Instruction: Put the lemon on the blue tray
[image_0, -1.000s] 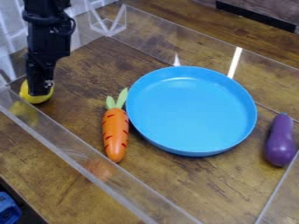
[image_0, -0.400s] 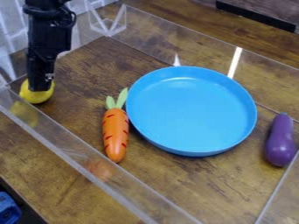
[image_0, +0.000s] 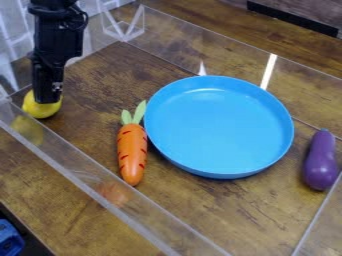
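Observation:
The lemon's top (image_0: 48, 98) has my gripper's fingers on it off-centre, so I should open, rise clear and come down nearer the clear wall, fingers astride the lemon (image_0: 39, 108).
The lemon (image_0: 35, 107), small and bright yellow, lies on the wooden table at the far left. My black gripper (image_0: 48, 97) points down onto its top right side, with the fingertips against or just over the fruit. The dark fingers blend together, so how the jaws stand is unclear. The blue tray (image_0: 221, 125), a large round plate with a shallow rim, sits in the middle of the table with nothing on it, well to the right of the lemon.
An orange carrot (image_0: 130, 150) with a green top lies between the lemon and the tray. A purple eggplant (image_0: 319, 160) rests at the right edge. A low clear plastic wall (image_0: 94, 175) runs along the table's front and left sides.

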